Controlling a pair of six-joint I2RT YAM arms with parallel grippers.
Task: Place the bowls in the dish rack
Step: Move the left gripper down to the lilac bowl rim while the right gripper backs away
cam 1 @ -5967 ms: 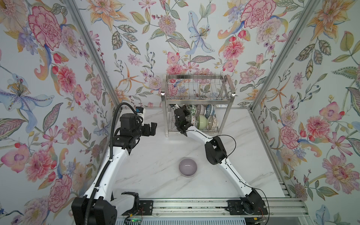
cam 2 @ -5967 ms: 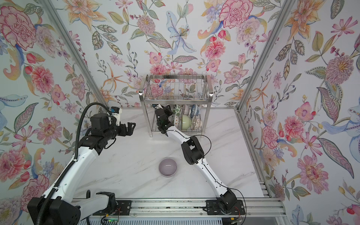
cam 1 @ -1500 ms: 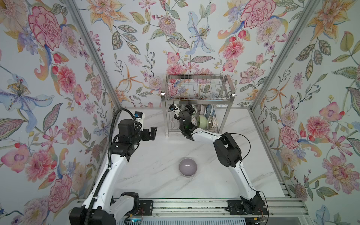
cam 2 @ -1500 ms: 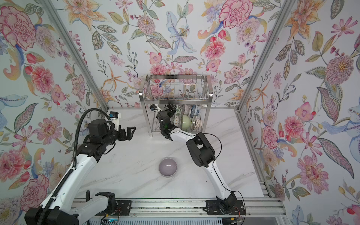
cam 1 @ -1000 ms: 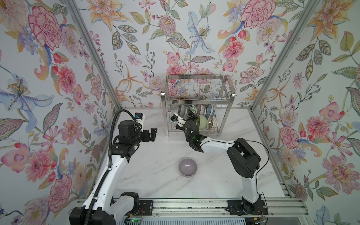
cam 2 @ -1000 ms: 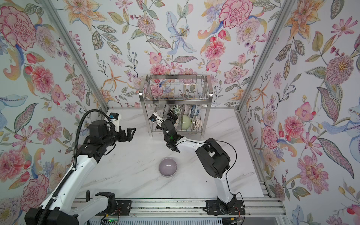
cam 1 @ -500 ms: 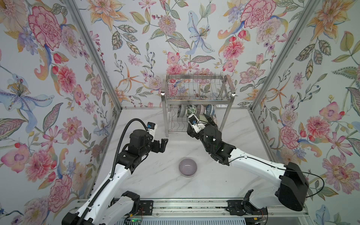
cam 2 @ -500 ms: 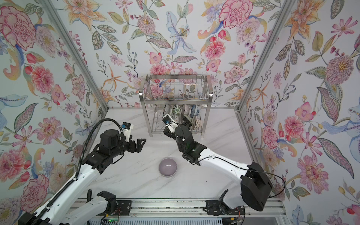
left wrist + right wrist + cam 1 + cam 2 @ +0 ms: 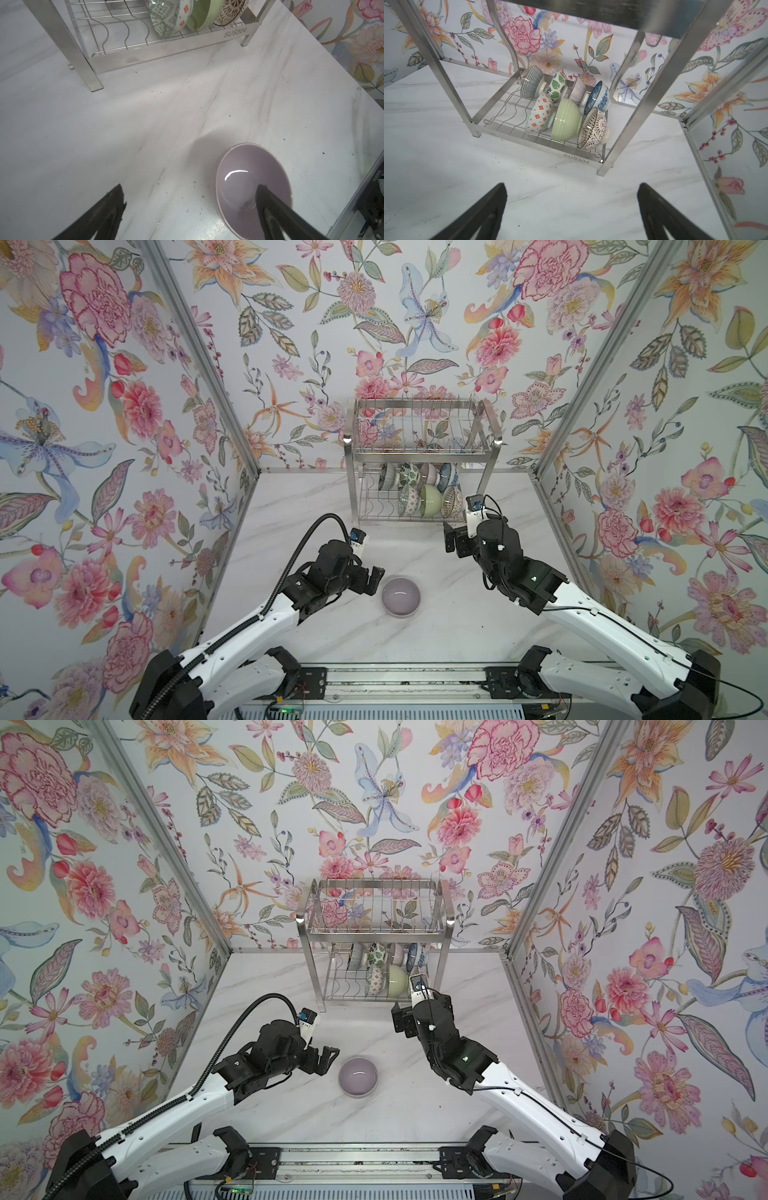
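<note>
The left gripper has one open finger over the lilac bowl's inside (image 9: 244, 182) and the other outside its rim, so it should keep going down and close on that rim (image 9: 216, 188).
A plain lilac bowl (image 9: 401, 597) (image 9: 358, 1076) (image 9: 249, 182) stands upright on the marble table, in front of the dish rack (image 9: 419, 448) (image 9: 374, 928) (image 9: 542, 141). Several bowls lean on edge on the rack's lower shelf, among them a green one (image 9: 566, 120), a geometric one (image 9: 539, 114), a brown lattice one (image 9: 593, 128) and a blue floral one (image 9: 599, 97). My left gripper (image 9: 374, 578) (image 9: 328, 1054) (image 9: 190, 191) is open at the lilac bowl's left rim, one finger over its inside and one over the table. My right gripper (image 9: 451, 537) (image 9: 399, 1019) (image 9: 571, 187) is open and holds nothing, just in front of the rack's right leg.
The white marble table (image 9: 316, 510) is walled by floral panels on three sides, with metal corner posts (image 9: 199, 364). A mounting rail (image 9: 395, 676) runs along the front edge. The rack's upper wire basket (image 9: 419, 423) overhangs the lower shelf.
My right gripper has pulled back out of the rack and to the right. My left gripper has swung back and down to the lilac bowl. The bowl has not moved.
</note>
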